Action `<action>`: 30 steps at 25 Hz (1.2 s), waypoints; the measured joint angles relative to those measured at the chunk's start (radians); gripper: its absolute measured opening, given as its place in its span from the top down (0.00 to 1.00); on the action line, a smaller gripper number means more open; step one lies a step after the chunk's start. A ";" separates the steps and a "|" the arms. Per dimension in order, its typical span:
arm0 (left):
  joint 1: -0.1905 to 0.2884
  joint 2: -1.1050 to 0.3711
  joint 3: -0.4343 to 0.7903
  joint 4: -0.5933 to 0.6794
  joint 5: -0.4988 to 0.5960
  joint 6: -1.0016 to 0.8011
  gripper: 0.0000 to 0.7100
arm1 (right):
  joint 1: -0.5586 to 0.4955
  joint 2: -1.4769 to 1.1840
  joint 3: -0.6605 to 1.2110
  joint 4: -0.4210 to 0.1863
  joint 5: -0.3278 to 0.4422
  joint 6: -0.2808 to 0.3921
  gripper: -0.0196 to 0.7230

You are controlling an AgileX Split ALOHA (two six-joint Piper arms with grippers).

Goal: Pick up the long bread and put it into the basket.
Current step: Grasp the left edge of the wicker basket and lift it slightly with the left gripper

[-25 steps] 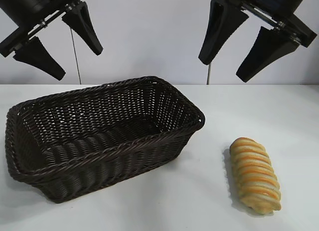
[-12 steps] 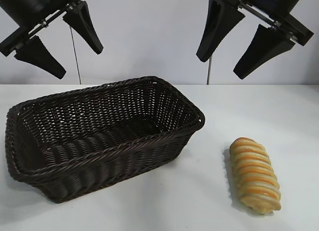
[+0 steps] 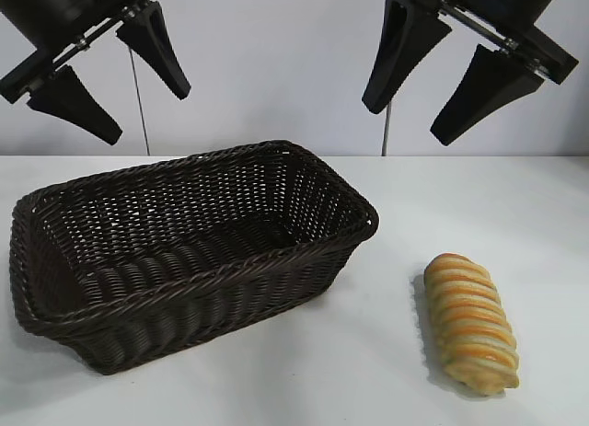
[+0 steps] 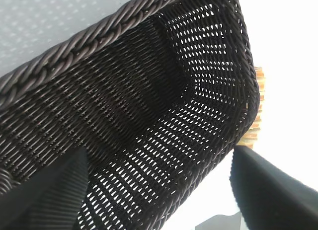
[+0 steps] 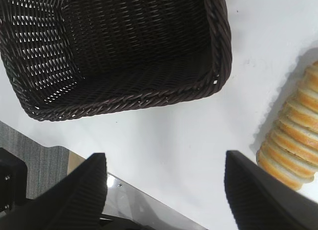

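Observation:
I should first grip the rim [image 3: 22, 251] farthest from the long bread with my left gripper and straighten the basket, as the basket stands crooked [image 3: 207, 271] to the table's edge.
The long bread [image 3: 470, 322], a tan loaf with orange-brown stripes, lies on the white table at the front right; the right wrist view shows the long bread [image 5: 293, 143] too, and the left wrist view catches a sliver of the long bread [image 4: 259, 93] behind the basket's wall. The dark brown wicker basket [image 3: 110, 288] stands empty at the left, also seen as the basket [image 5: 221, 51] and the basket [image 4: 89, 41]. High above the loaf, my right gripper [image 3: 416, 113] hangs open with nothing in it, its fingers [image 5: 84, 190] spread. My left gripper [image 3: 143, 118] hangs open and empty above the basket.
The white table [image 3: 350, 371] has bare room between the basket and the loaf. Its front edge [image 5: 139, 200] with a shiny strip shows in the right wrist view. A thin dark cable [image 3: 140, 109] hangs behind the basket.
The right gripper has shifted slightly up and to the left. The left arm, the basket and the bread have not moved.

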 joint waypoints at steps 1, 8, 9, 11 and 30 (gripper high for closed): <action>0.000 0.000 0.000 -0.002 0.002 0.000 0.20 | 0.000 0.000 0.000 0.000 0.000 0.000 0.35; 0.000 0.000 0.000 -0.002 0.023 0.000 0.20 | 0.000 0.000 0.000 -0.001 0.000 0.000 0.35; 0.000 0.000 -0.004 -0.002 0.040 0.000 0.20 | 0.000 0.000 0.000 -0.001 0.000 0.000 0.35; 0.008 0.000 -0.020 0.003 0.091 -0.009 0.20 | 0.000 0.000 0.000 -0.001 0.000 0.000 0.35; 0.022 -0.320 -0.034 0.516 0.184 -0.374 0.20 | 0.000 0.000 0.000 -0.019 0.000 0.000 0.35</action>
